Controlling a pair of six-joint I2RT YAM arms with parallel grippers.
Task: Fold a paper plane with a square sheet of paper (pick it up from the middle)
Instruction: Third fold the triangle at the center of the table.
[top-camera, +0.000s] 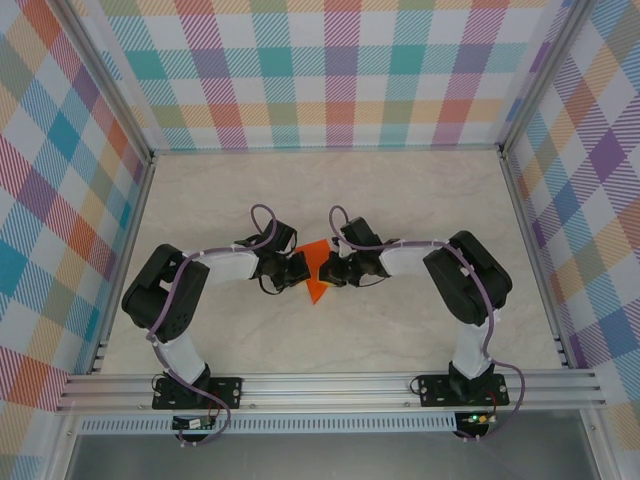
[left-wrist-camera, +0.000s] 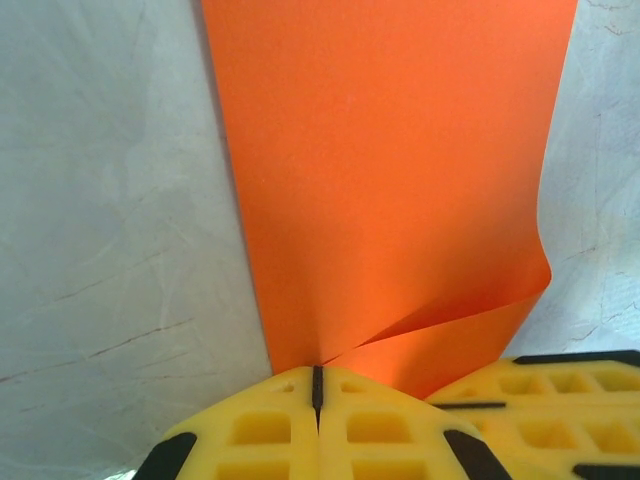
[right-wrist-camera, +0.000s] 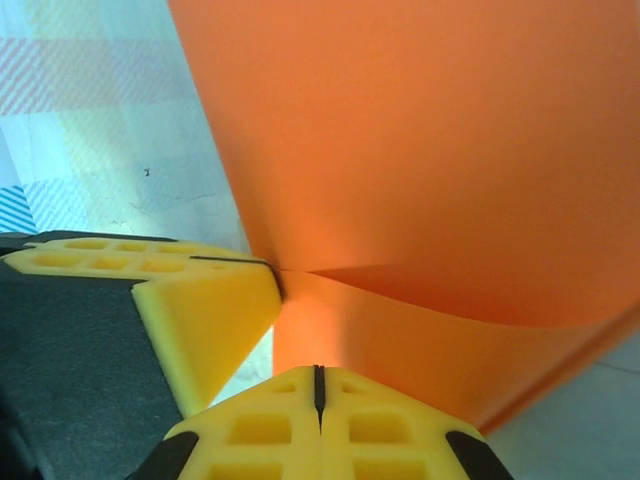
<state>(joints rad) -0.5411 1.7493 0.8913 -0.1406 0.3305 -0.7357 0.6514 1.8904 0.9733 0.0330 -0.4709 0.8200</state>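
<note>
My right gripper should move away from the sheet's fold and come down by the sheet's near tip (top-camera: 315, 298), because the orange sheet's flap (right-wrist-camera: 400, 335) bows open beside my left gripper.
The orange square sheet of paper (top-camera: 318, 287) rests on the middle of the table between my two grippers, bent into a loose fold rather than lying flat. My left gripper (top-camera: 301, 270) is shut on its left side; in the left wrist view the sheet (left-wrist-camera: 390, 170) rises from the closed yellow jaws of that gripper (left-wrist-camera: 318, 385), with a flap curling to the right. My right gripper (top-camera: 335, 272) is shut on the sheet's right side. In the right wrist view the paper (right-wrist-camera: 430, 150) runs down into this gripper (right-wrist-camera: 318, 385), and the left gripper's fingers (right-wrist-camera: 205, 305) pinch it just beside.
The pale marbled tabletop (top-camera: 330, 190) lies under the paper. Checked walls (top-camera: 320, 70) with metal posts close in the back and both sides. An aluminium rail (top-camera: 330, 385) runs along the near edge at the arm bases.
</note>
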